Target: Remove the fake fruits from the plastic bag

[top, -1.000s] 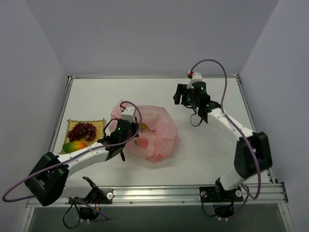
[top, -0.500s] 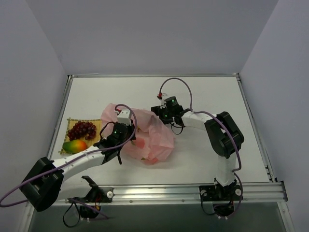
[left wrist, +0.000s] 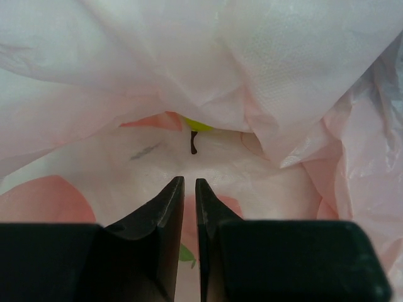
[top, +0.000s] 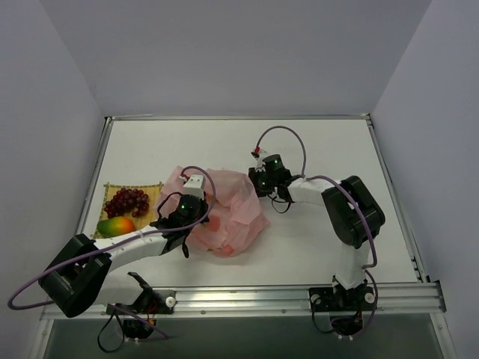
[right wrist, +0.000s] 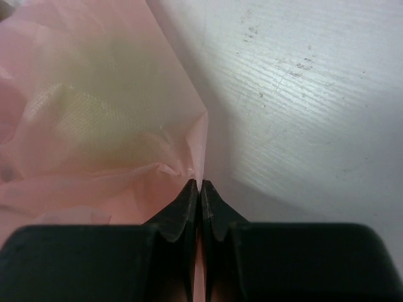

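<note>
My shut left gripper should reach under the bag's fold and open around the fruit (left wrist: 197, 124) before taking it out, with the plastic bag drooping (left wrist: 211, 104) over the yellow-green fruit.
The pink plastic bag (top: 233, 217) lies crumpled mid-table. My left gripper (top: 202, 218) is at its left side. In the left wrist view the left gripper (left wrist: 189, 180) is closed to a thin slit with pink film in it, and the plastic bag (left wrist: 283, 75) arches over it. Deep inside shows a yellow-green fruit (left wrist: 200, 124) with a dark stem, and reddish fruit (left wrist: 38, 198) shapes are printed on the film. My right gripper (top: 257, 187) is at the bag's right edge. There the right gripper (right wrist: 201, 182) is shut on a fold of the plastic bag (right wrist: 94, 113).
A yellow woven mat (top: 152, 189) lies at the left, bearing dark grapes (top: 126, 202) and a mango (top: 114, 226). Bare white table (right wrist: 302, 94) runs to the right of the bag. Grey walls close in on three sides.
The right arm swung in from the back right to the bag's right edge and its jaws closed on the film. The bag was pulled and reshaped; the left gripper stayed at its left side.
</note>
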